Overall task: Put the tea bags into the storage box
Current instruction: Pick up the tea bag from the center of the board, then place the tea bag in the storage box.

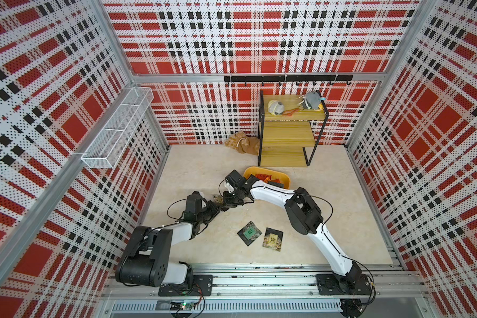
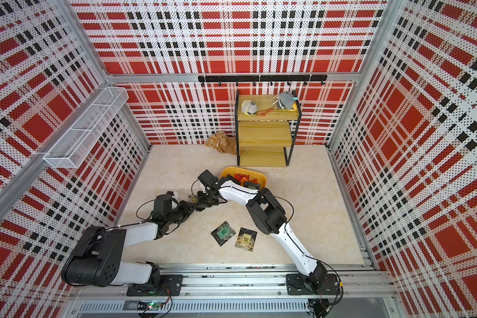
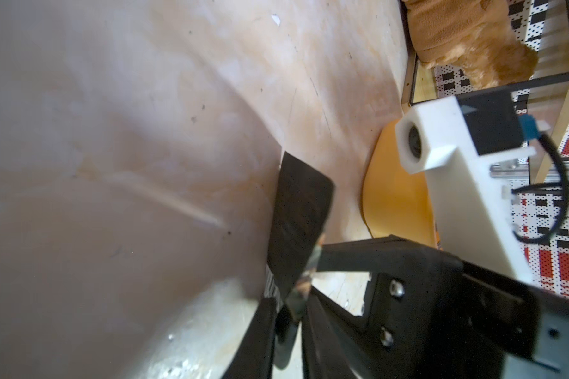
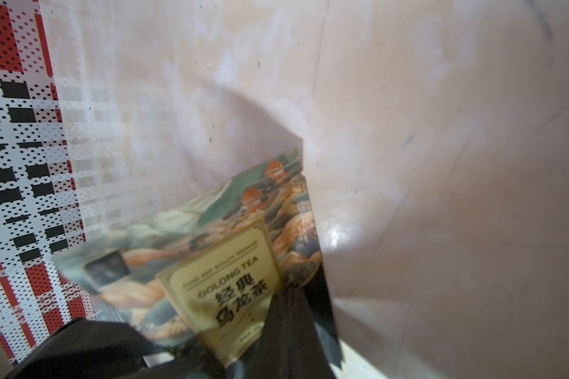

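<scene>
My right gripper should open and move back first, because both grippers are pinching the same tea bag (image 4: 224, 274). My left gripper should then carry the tea bag to the storage box (image 1: 267, 176).
Above the table my two grippers meet on one tea bag (image 1: 217, 198), a black sachet with a tan oolong label (image 4: 230, 262). The right gripper (image 4: 289, 295) is shut on one edge of it. In the left wrist view the sachet (image 3: 298, 223) shows edge-on, and the left gripper (image 3: 288, 308) is closing on its lower edge. Just behind them the yellow storage box (image 1: 284, 177) holds several red and black sachets (image 1: 262, 176). Two more black tea bags lie flat on the table, one with a green label (image 1: 249, 232) and one with a tan label (image 1: 273, 239).
A wooden stepped shelf (image 1: 287, 137) stands at the back behind the box, with small toys on its top step. A brown plush toy (image 1: 241, 144) lies to its left. A white wire basket (image 1: 116, 129) hangs on the left wall. A black hook rail (image 1: 287, 78) runs along the back wall.
</scene>
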### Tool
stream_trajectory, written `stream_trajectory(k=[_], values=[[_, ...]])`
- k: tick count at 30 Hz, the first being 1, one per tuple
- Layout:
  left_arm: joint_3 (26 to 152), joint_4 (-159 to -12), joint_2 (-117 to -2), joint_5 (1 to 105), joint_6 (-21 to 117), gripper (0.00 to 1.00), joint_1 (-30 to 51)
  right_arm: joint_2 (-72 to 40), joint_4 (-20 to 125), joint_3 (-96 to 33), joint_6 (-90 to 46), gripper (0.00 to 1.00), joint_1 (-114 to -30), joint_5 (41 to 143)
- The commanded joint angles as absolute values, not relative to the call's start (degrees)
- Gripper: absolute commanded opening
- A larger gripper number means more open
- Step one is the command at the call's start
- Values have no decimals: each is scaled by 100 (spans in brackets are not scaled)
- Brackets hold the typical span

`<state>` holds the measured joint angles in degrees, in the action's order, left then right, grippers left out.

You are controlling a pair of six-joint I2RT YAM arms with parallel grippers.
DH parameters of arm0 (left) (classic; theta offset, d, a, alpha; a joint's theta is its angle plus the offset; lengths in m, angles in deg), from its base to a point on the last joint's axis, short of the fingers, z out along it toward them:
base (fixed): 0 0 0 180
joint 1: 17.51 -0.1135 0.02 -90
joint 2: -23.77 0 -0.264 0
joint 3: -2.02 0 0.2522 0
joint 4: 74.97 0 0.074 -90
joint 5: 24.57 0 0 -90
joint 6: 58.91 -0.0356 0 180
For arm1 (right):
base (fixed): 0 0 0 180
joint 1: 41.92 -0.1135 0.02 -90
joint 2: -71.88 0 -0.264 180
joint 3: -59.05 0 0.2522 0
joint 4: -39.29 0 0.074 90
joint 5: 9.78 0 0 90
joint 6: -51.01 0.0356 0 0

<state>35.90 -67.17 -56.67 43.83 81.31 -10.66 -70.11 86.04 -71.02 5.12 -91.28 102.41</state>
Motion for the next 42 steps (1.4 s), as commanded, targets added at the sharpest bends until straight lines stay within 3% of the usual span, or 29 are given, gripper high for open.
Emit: stream_trajectory(k=[1,5,7,10,16,26,36,42], values=[[3493,-6561,-5515,4425,8136,13,-1022,-7202,9015,-6891,427,0,-9167,10083],[3502,-6695,-5483,4480,8100,3,-1021,-7079,8944,-6842,450,0,-9158,10030],[3515,-6895,-5392,4586,8009,0,-1013,-6927,8784,-6746,518,22,-9131,10010],[3533,-7173,-5169,4654,7914,0,-1022,-6716,8673,-6720,591,37,-9097,9975],[3772,-8177,-4369,4715,7724,0,-1074,-6098,8698,-6757,635,51,-8992,9633],[4465,-9032,-3627,4613,7921,0,-892,-4734,8762,-6253,605,57,-8490,9161],[5771,-8587,-4883,4713,8110,0,70,-3079,8660,-4340,384,59,-7526,8972],[6153,-7675,-5876,4530,8417,0,490,-2637,8698,-3814,284,59,-7217,8962]])
